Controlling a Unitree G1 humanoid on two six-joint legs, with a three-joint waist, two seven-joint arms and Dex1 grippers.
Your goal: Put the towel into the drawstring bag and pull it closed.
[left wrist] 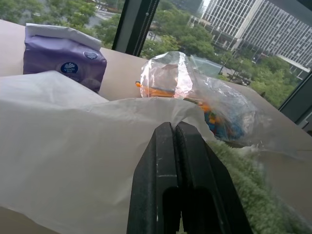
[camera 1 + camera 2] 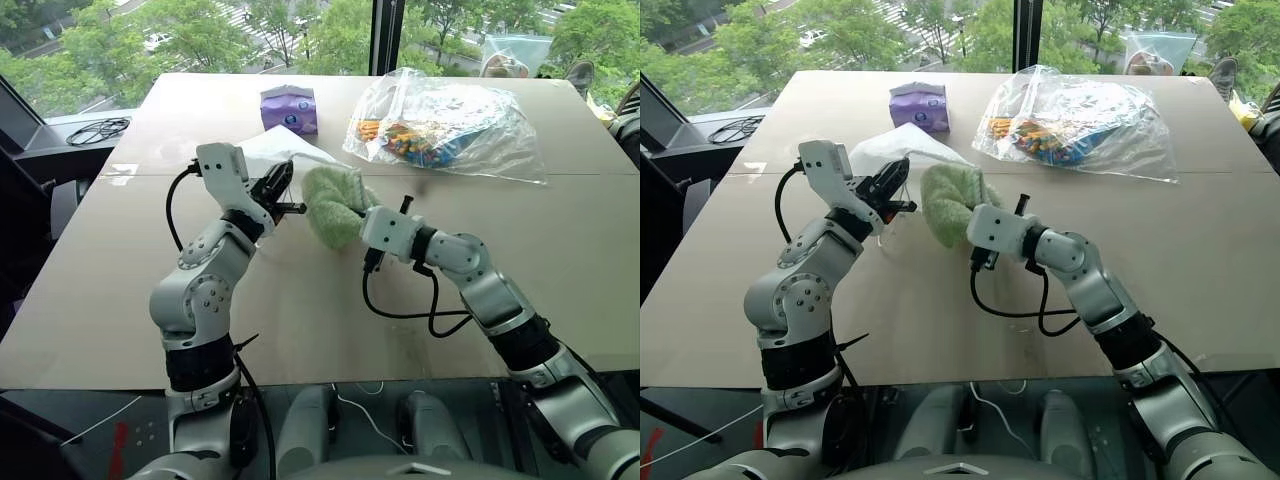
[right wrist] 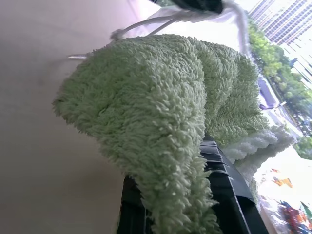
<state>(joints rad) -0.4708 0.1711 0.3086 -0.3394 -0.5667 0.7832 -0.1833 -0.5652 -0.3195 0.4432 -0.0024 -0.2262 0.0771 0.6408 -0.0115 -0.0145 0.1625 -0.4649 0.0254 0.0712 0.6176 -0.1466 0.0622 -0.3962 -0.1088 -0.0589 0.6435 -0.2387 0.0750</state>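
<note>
My right gripper should turn and push the towel (image 2: 332, 208) up into the bag (image 2: 285, 150), lifting both together, because the towel hangs down outside the drawstring bag's raised edge.
The light green fluffy towel (image 2: 335, 205) hangs bunched just above the table's middle, and my right gripper (image 2: 366, 222) is shut on it. In the right wrist view the towel (image 3: 161, 97) drapes over the black fingers (image 3: 222, 195) and hides their tips. The white drawstring bag (image 2: 285, 148) lies just left of and behind the towel, its near edge lifted. My left gripper (image 2: 288, 195) is shut on that edge; in the left wrist view the bag's fabric (image 1: 73, 146) runs up to the closed fingertips (image 1: 165, 134). Thin white cords (image 3: 146, 22) hang by the towel.
A purple tissue pack (image 2: 289, 108) stands at the back of the tan table (image 2: 300, 320). A large clear plastic bag (image 2: 445, 125) of colourful items lies at the back right. A black cable (image 2: 97, 130) lies on the dark ledge to the left.
</note>
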